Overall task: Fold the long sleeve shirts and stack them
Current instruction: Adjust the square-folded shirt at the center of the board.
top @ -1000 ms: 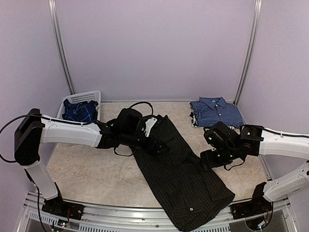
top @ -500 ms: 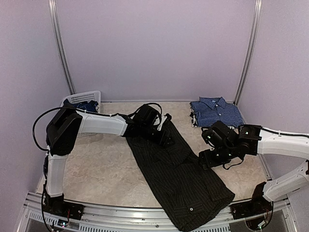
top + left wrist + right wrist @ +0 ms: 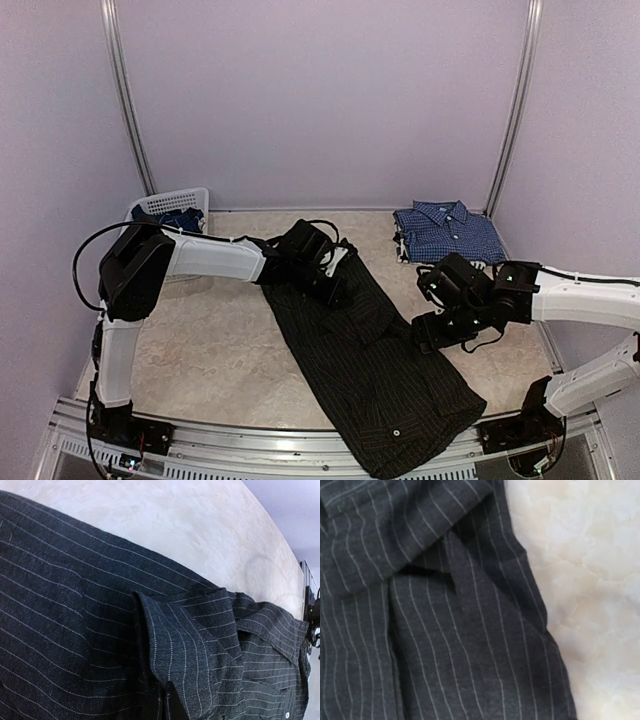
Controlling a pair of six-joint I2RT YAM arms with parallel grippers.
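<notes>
The pinstriped shirt's raised fold (image 3: 176,642) is gripped in my left gripper's fingers and the way is open. My left gripper should keep carrying the fold toward the white button (image 3: 396,433) and let go of it there.
The black pinstriped shirt (image 3: 380,370) lies spread diagonally from the table's middle to its near edge. My left gripper (image 3: 335,287) rests low on the shirt's upper part. In the left wrist view a raised fold of the shirt (image 3: 175,650) runs down into the jaws, whose closed fingertips show at the bottom edge. My right gripper (image 3: 428,333) hovers at the shirt's right edge; its wrist view shows only pinstriped cloth (image 3: 445,645) and bare table (image 3: 590,570), no fingers. The blue-and-white checked shirt (image 3: 447,232) lies folded at the back right. The darker plaid shirt (image 3: 180,216) sits in the basket.
A white lattice basket (image 3: 170,201) stands at the back left corner, partly behind my left arm. Purple walls with metal rails close off the table's back and sides. A metal frame runs along the near edge (image 3: 300,445).
My left arm has reached further right and back over the shirt's upper part, and its jaws have closed on a fold of cloth. The right arm has barely moved.
</notes>
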